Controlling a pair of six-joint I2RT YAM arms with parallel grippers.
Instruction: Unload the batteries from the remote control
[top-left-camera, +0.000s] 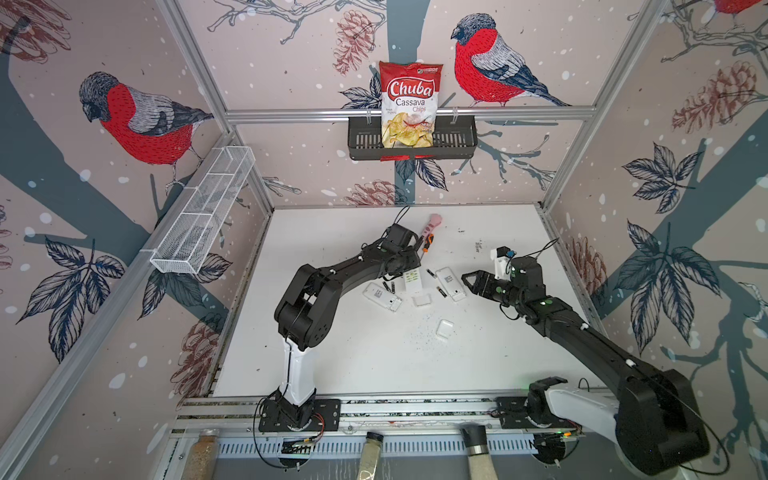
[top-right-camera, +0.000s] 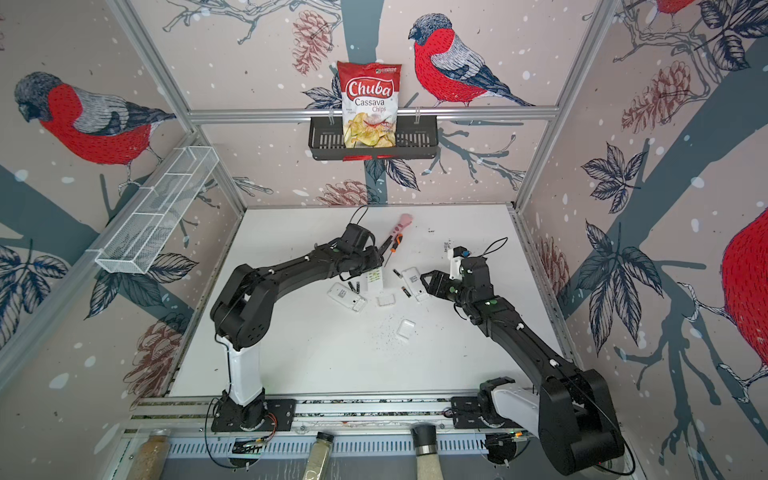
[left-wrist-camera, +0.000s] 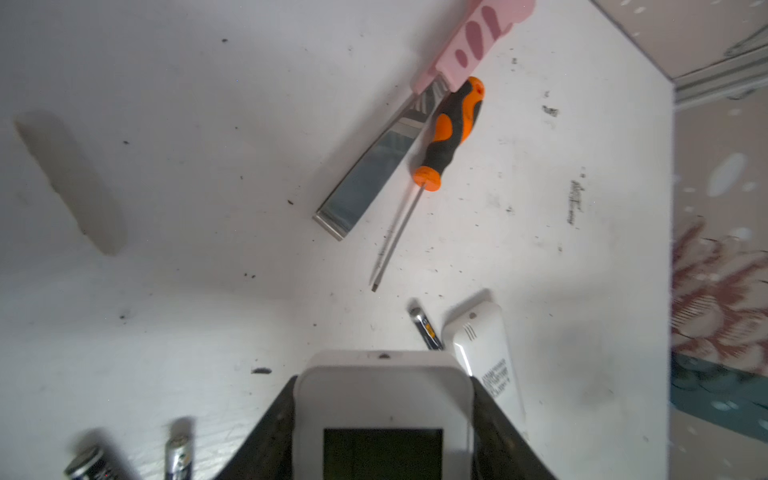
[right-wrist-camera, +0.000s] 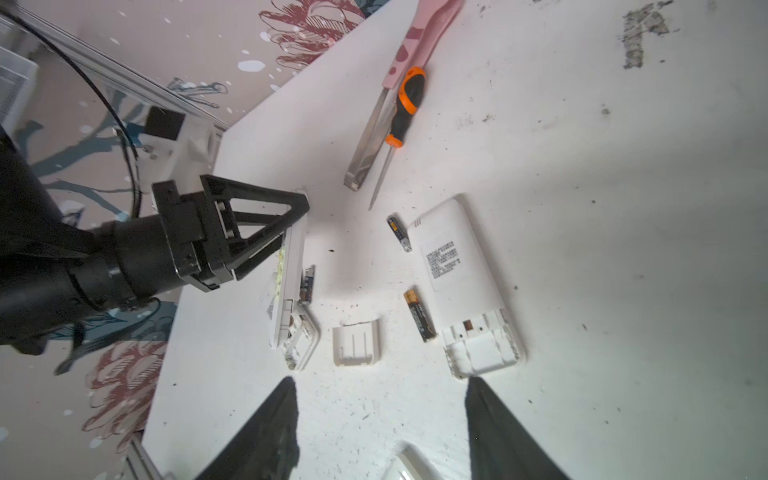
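The remote in my left gripper has its button end (top-left-camera: 412, 281) free, so that gripper should keep carrying the remote to my open right gripper (top-left-camera: 469, 281) until that gripper holds it, then let go.
My left gripper (left-wrist-camera: 384, 384) is shut on a white remote control (left-wrist-camera: 382, 399) with a dark screen, holding it face up above the table. A battery (right-wrist-camera: 307, 282) shows on the table beyond that remote. My right gripper (right-wrist-camera: 380, 386) is open and empty, just short of a second remote (right-wrist-camera: 461, 270), which lies face down with its battery bay bare. Loose batteries lie beside that remote (right-wrist-camera: 419, 316) (right-wrist-camera: 399, 232). Two other batteries rest by a third remote (top-left-camera: 382, 297) on the left.
Two white battery covers (top-left-camera: 420, 300) (top-left-camera: 444, 329) lie on the white table (top-left-camera: 374, 365). An orange-and-black screwdriver (top-left-camera: 428, 242) and a pink-handled scraper (top-left-camera: 432, 222) lie behind the remotes. A black basket with a chips bag (top-left-camera: 409, 104) hangs on the back wall.
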